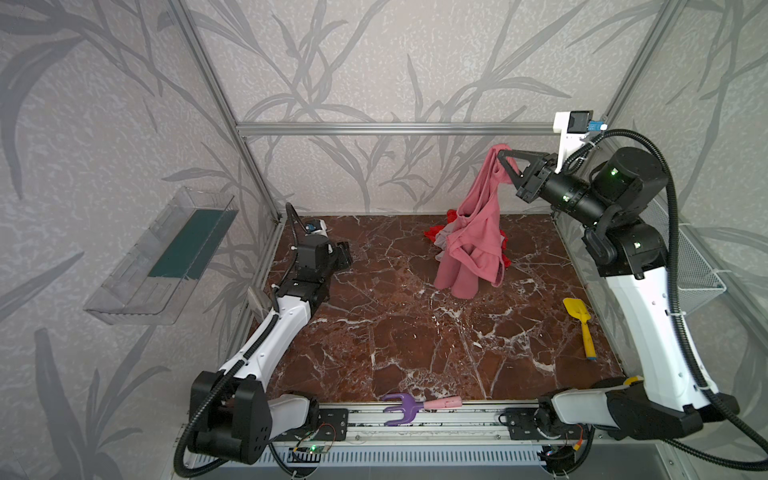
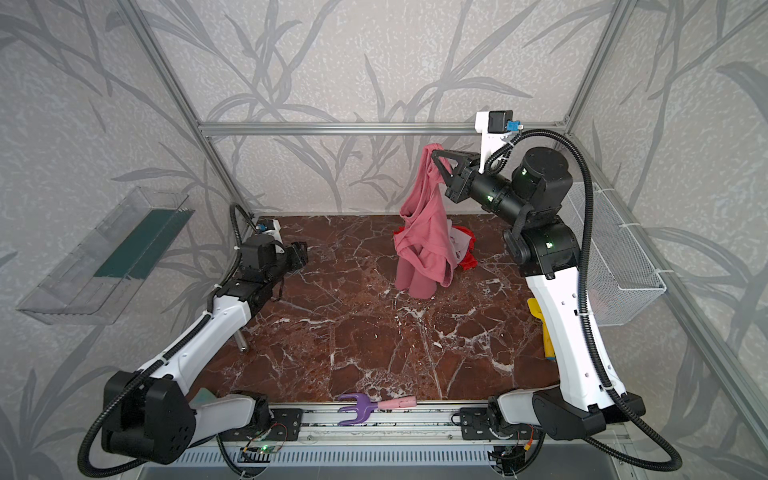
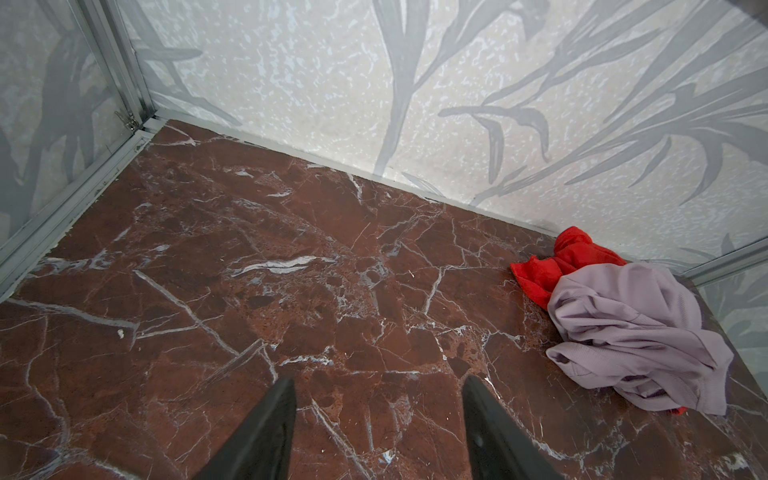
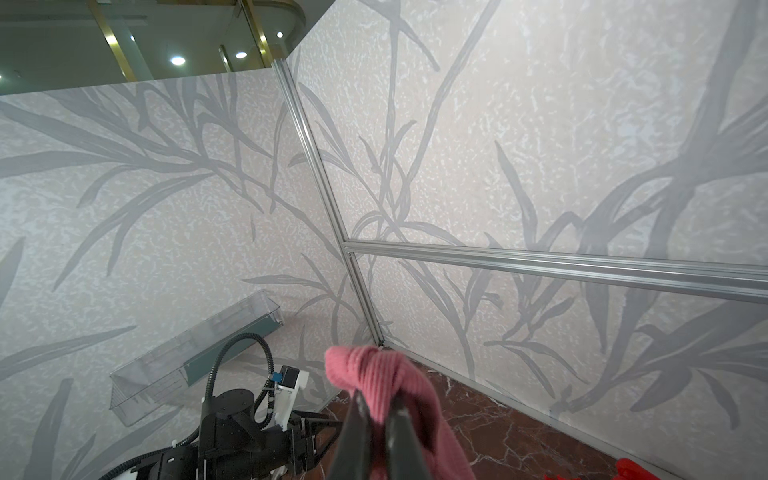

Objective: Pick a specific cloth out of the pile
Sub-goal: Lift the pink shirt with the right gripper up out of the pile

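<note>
The pink cloth point(image 2: 424, 240) hangs free of the lilac cloth, so the robot's right gripper keeps moving toward the open marble point(image 2: 308, 309) by the left gripper and lets go there.
My right gripper point(image 1: 503, 153) point(image 4: 378, 397) is raised high above the table, shut on the top of a pink cloth point(image 1: 478, 232) point(image 2: 424, 232) point(image 4: 374, 374). The cloth hangs down in long folds, and its lower end hangs clear above the marble table point(image 1: 395, 332). Behind it at the back of the table lies the pile point(image 3: 623, 328) point(image 2: 463, 249), a lilac cloth over a bright red one point(image 3: 573, 257). My left gripper point(image 1: 347, 253) point(image 3: 378, 380) hovers above the table at the back left, open, with only bare table between its fingers.
A yellow toy shovel point(image 1: 579, 324) lies near the right edge and a purple-and-pink toy rake point(image 1: 403, 409) on the front rail. A clear tray point(image 1: 166, 257) hangs on the left wall and a wire basket point(image 2: 619, 266) on the right wall.
</note>
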`<state>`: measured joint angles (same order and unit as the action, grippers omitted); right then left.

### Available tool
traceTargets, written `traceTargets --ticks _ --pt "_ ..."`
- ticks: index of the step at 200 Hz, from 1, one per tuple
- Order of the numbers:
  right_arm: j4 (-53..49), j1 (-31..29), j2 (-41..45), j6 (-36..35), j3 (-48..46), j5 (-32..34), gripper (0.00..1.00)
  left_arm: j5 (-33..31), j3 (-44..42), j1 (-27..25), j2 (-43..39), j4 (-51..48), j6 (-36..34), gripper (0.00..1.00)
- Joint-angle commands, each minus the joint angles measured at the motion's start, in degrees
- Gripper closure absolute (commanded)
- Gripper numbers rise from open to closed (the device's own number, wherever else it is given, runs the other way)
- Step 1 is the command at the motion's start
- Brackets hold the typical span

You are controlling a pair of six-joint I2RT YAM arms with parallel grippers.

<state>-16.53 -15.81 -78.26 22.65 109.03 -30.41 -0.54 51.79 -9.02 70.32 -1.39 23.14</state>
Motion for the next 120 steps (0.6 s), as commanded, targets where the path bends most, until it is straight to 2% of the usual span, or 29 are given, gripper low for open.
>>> traceTargets --ticks 1,46,120 --pt "5.1 0.2 0.5 3.4 2.6 -4.9 1.00 -0.7 1.8 -0.2 -3.1 -2.2 0.9 0.38" --pt "11.2 -1.2 -1.0 10.7 1.2 -10.4 1.00 -2.6 4.1 -0.2 -6.6 -8.8 2.2 0.39" --pt "7.2 -14.3 -5.8 4.1 1.4 -5.9 1.00 -4.9 9.4 -0.2 -11.8 -21.6 3.3 0.39"
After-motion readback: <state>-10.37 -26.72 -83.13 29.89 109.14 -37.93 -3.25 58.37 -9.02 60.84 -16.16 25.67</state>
